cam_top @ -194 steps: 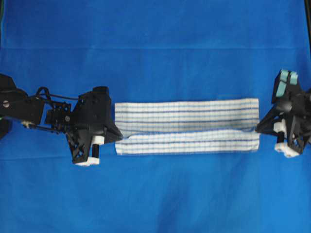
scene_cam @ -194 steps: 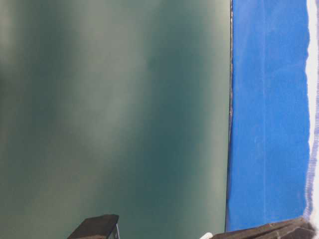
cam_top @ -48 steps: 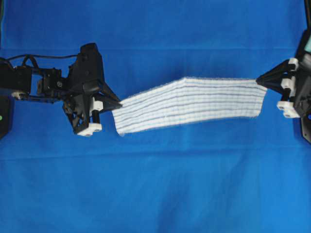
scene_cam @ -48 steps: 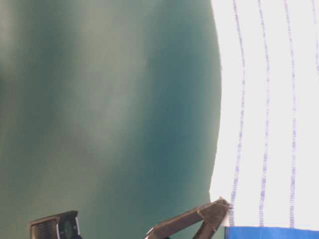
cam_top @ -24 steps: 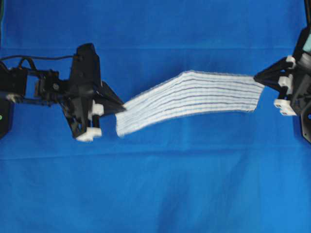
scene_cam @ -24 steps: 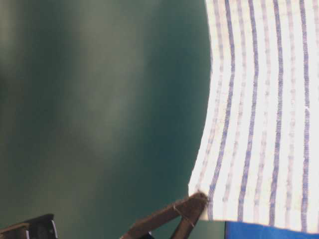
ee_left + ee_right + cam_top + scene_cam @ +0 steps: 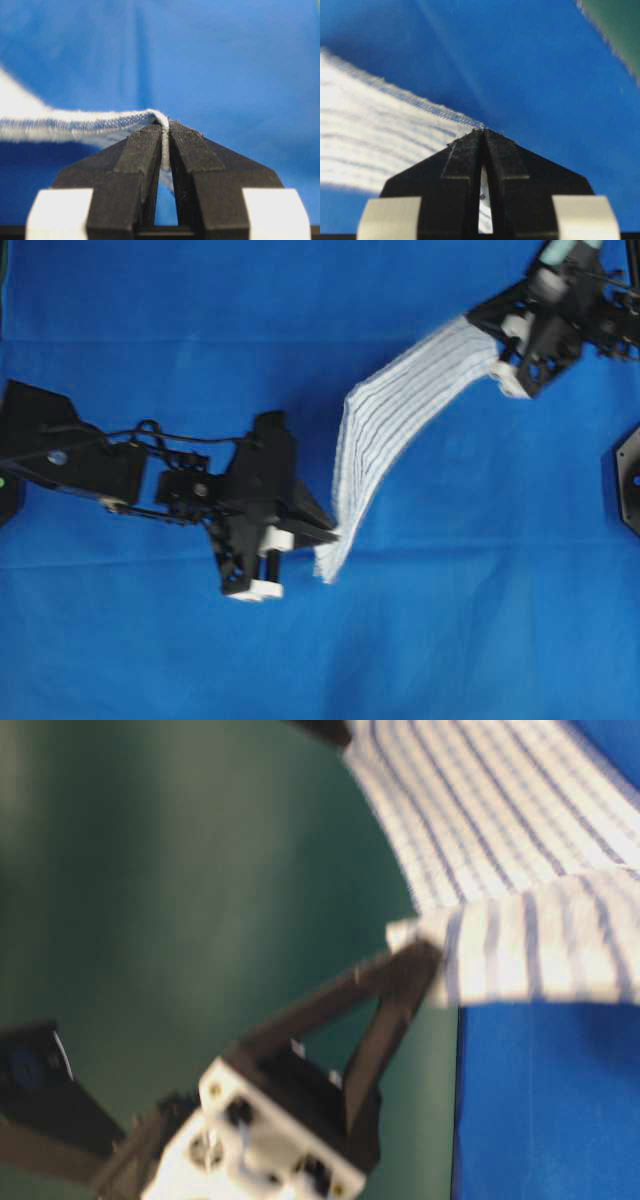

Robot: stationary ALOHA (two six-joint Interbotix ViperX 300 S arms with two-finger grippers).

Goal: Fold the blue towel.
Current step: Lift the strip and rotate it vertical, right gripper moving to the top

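Observation:
I should swing my right gripper outward and use it to lay the white blue-striped towel straight on the blue cloth point(image 7: 350, 350), because the towel slants as a twisted band point(image 7: 395, 405) between my grippers.
The towel point(image 7: 395, 430), a white woven strip with thin blue stripes, hangs in the air as a twisted band from upper right down to the middle. My left gripper point(image 7: 328, 535) is shut on its lower end, and the left wrist view shows the cloth edge point(image 7: 164, 142) pinched between the black fingers. My right gripper point(image 7: 482, 322) is shut on the upper end at the top right, with the towel point(image 7: 375, 145) spreading left from its tips. From table level the towel point(image 7: 500, 840) drapes over a black finger point(image 7: 395, 985).
A large plain blue cloth point(image 7: 470, 640) covers the whole table. A black fixture point(image 7: 630, 480) sits at the right edge. A dark green wall point(image 7: 150, 870) fills the left of the table-level view.
The left gripper has swung right and toward the front with its end of the towel. The right gripper has moved left and to the back, so the towel now runs steeply on a diagonal.

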